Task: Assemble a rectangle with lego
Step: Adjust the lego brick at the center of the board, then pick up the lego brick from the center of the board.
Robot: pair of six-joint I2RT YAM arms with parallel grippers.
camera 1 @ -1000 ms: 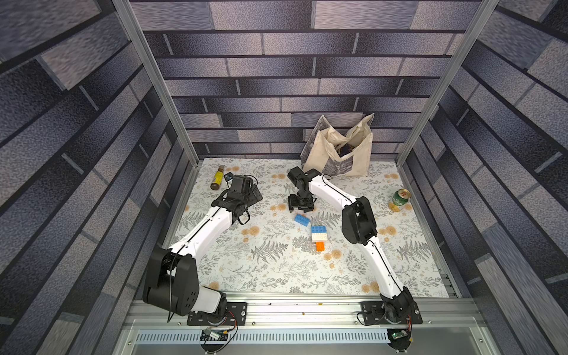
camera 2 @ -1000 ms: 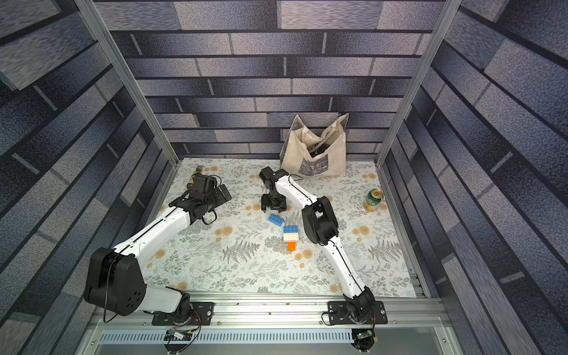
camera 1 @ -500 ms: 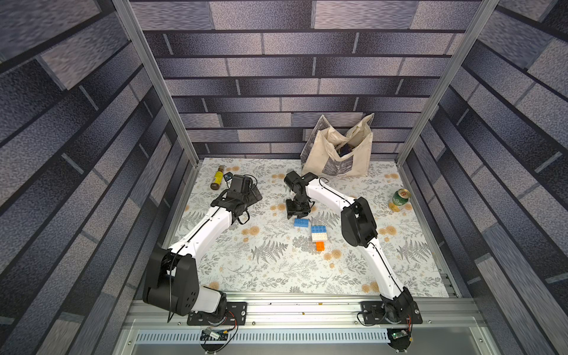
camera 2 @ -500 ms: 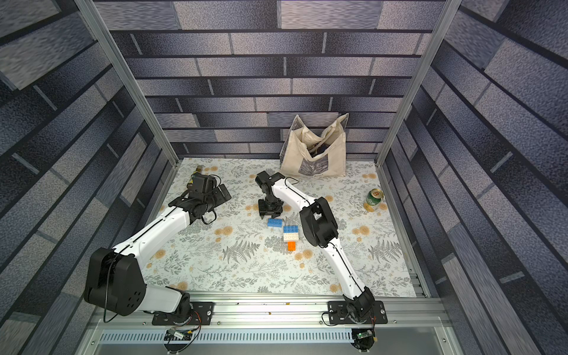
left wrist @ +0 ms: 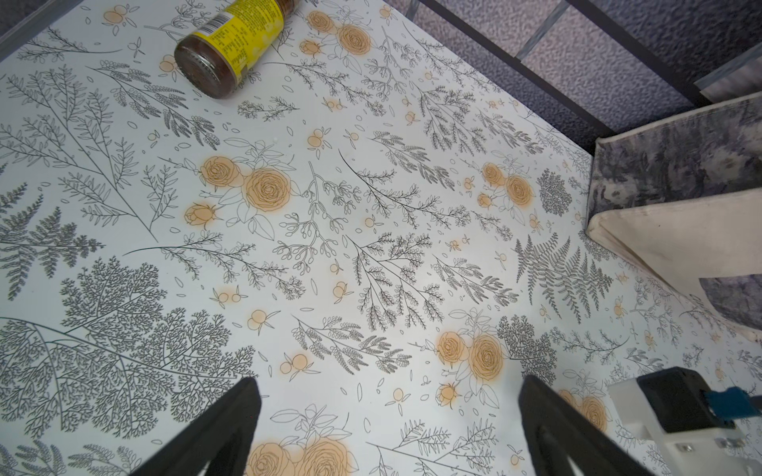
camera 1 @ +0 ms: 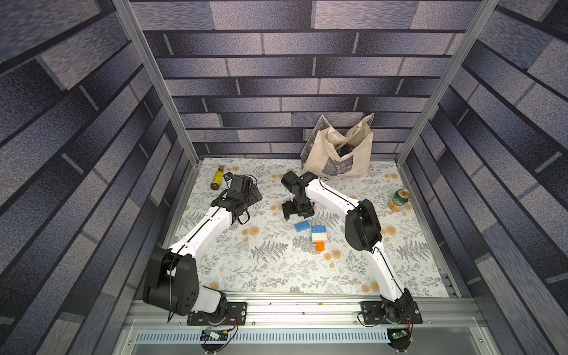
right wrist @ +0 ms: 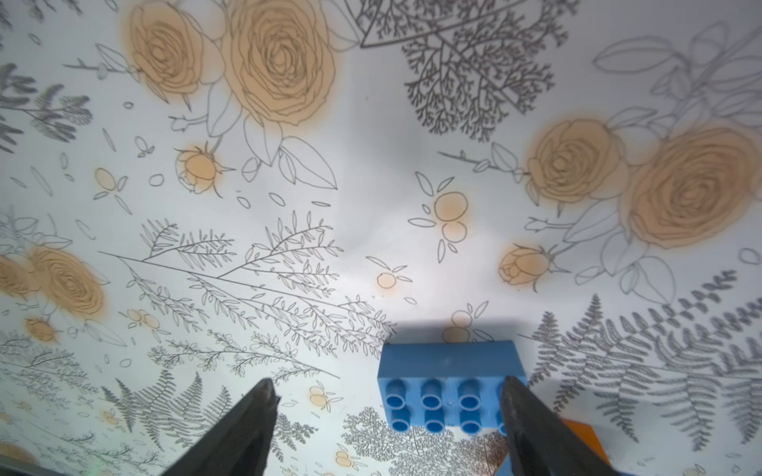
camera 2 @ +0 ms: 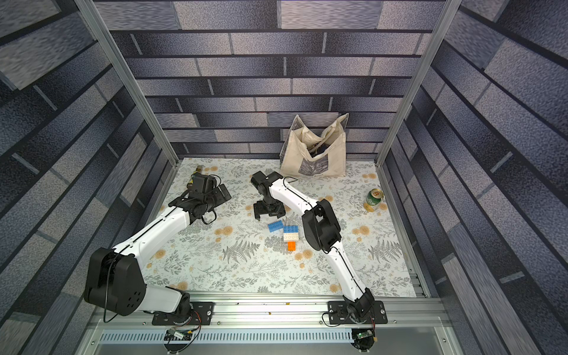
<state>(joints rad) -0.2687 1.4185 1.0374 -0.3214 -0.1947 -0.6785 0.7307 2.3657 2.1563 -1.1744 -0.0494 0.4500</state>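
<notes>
The loose blue brick is close to one finger of my right gripper, so I should move toward the joined block and center my fingers before I close them.
A loose blue lego brick lies studs up on the flowered table. Right beside it sits a joined lego block: a blue brick, a white brick and an orange brick showing at the near end. My right gripper hangs open just behind the loose brick. In the right wrist view that blue brick lies between the fingers, close against one finger, with an orange corner behind it. My left gripper is open and empty, over bare table at the back left.
A yellow-labelled bottle lies at the back left corner. A cloth tote bag stands against the back wall. A green can stands near the right edge. Metal frame posts bound the table.
The right gripper has come slightly forward and its jaws have opened wide. The loose blue brick lies a little closer to the joined block. The left arm has not moved.
</notes>
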